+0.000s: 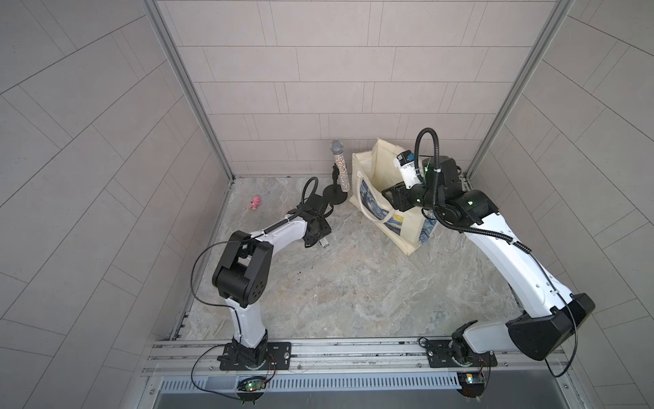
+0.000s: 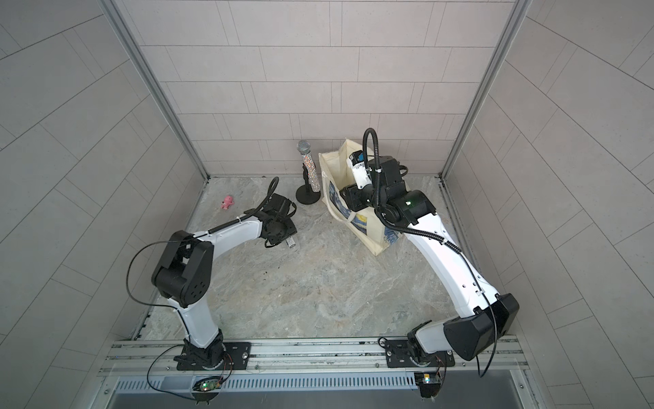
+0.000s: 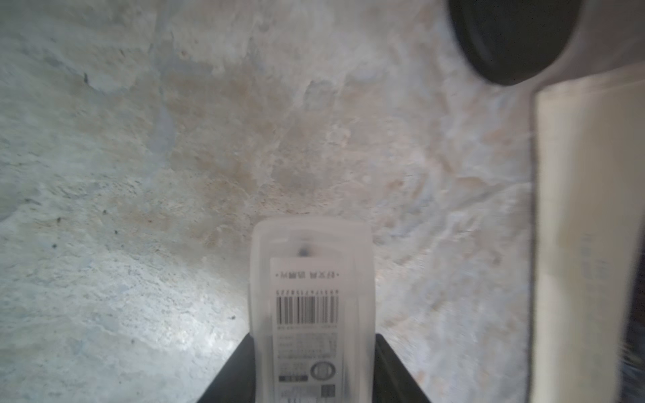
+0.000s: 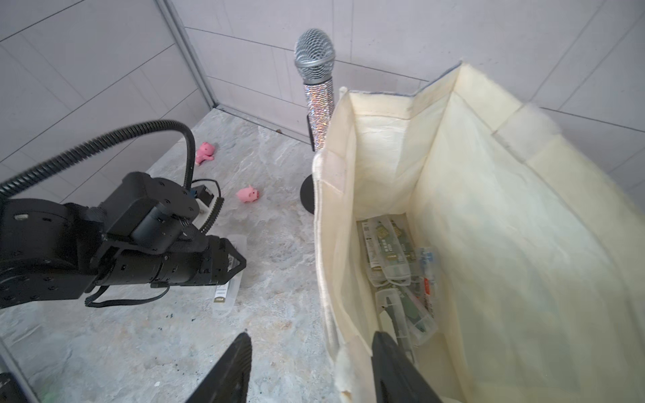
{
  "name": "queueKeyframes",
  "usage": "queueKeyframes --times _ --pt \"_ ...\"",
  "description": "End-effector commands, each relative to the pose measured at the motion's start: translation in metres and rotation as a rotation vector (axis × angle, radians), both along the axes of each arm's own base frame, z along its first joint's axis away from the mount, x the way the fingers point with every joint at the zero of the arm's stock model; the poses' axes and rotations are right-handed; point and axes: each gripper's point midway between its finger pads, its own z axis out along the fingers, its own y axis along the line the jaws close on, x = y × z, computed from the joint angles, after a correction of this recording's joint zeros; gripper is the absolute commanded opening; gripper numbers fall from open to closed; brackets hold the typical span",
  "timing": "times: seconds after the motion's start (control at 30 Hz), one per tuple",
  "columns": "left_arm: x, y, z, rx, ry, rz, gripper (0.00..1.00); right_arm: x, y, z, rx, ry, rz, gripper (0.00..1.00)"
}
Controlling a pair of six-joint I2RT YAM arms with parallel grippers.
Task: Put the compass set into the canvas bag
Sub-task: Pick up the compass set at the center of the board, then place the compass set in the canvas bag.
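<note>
The compass set is in my left gripper, far from the canvas bag's opening (image 4: 409, 181), so next my right gripper grabs the set's loose end (image 4: 221, 305) and lowers it in.
The compass set (image 3: 312, 314) is a clear plastic case with a barcode label. My left gripper (image 3: 314, 336) is shut on it, one black finger against each side. In both top views the case (image 1: 323, 243) sticks out of that gripper (image 1: 315, 239) low over the marble floor, left of the bag. The canvas bag (image 1: 368, 166) stands open at the back right, its blue-and-yellow print (image 1: 407, 219) facing forward. My right gripper (image 4: 310, 336) is open and straddles the bag's near rim (image 4: 324, 216), with one finger outside and one inside. Several clear cases (image 4: 394, 258) lie in the bag's bottom.
A glittery microphone (image 1: 339, 166) on a black round stand (image 1: 334, 196) stands just left of the bag. Two pink toy pigs (image 4: 205, 152) (image 4: 248, 194) lie on the floor at the back left. Tiled walls close in the back and both sides.
</note>
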Motion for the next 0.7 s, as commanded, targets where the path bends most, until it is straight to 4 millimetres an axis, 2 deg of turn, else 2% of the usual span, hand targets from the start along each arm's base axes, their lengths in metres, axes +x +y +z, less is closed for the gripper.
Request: queueKeyframes --times 0.0,0.2,0.3,0.4,0.67 --pt "0.010 -0.008 0.051 -0.110 -0.140 0.006 0.33 -0.010 0.023 0.001 0.042 -0.002 0.067 0.57" --pt "0.002 -0.016 0.112 -0.263 -0.269 -0.001 0.32 -0.032 0.082 -0.028 0.050 0.060 0.214 0.59" --pt "-0.002 -0.022 0.138 -0.332 -0.315 -0.008 0.31 -0.036 0.104 -0.031 0.100 0.075 0.254 0.59" --pt "-0.006 -0.026 0.160 -0.388 -0.346 -0.020 0.31 -0.032 0.118 -0.039 0.132 0.103 0.268 0.61" --pt "-0.014 -0.030 0.184 -0.471 -0.390 -0.023 0.31 -0.017 0.142 -0.059 0.116 0.163 0.296 0.61"
